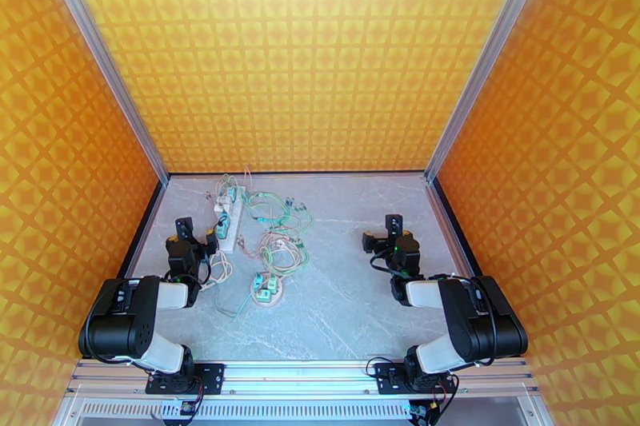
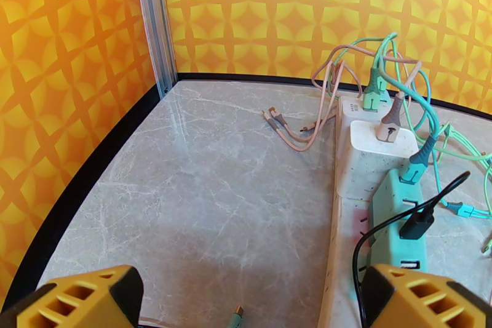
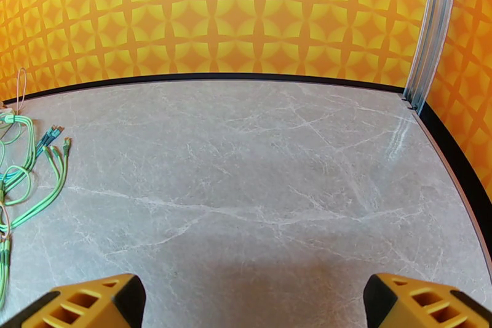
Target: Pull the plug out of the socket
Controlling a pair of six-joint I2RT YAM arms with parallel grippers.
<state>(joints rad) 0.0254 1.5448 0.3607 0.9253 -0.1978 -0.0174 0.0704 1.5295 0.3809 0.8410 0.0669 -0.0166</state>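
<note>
The round base with teal adapters is a long way from my right gripper. Next, my left gripper pushes the base to the middle, so that both grippers can reach it there.
A white power strip (image 1: 226,221) lies at the left back of the table, running away from me. In the left wrist view the power strip (image 2: 348,200) carries a teal adapter (image 2: 391,220) with a black cable plugged into it, a white adapter (image 2: 382,137) and a teal plug (image 2: 373,93) at its far end. My left gripper (image 1: 198,232) sits just left of the strip's near end, open, its yellow fingers (image 2: 80,300) spread wide with nothing between them. My right gripper (image 1: 382,231) hovers over bare table at the right, open, fingers (image 3: 83,303) apart.
A tangle of green and pink cables (image 1: 278,229) spreads right of the strip; their ends reach the left edge of the right wrist view as green cables (image 3: 24,166). A small round base with teal adapters (image 1: 266,288) lies nearer me. Orange walls enclose three sides.
</note>
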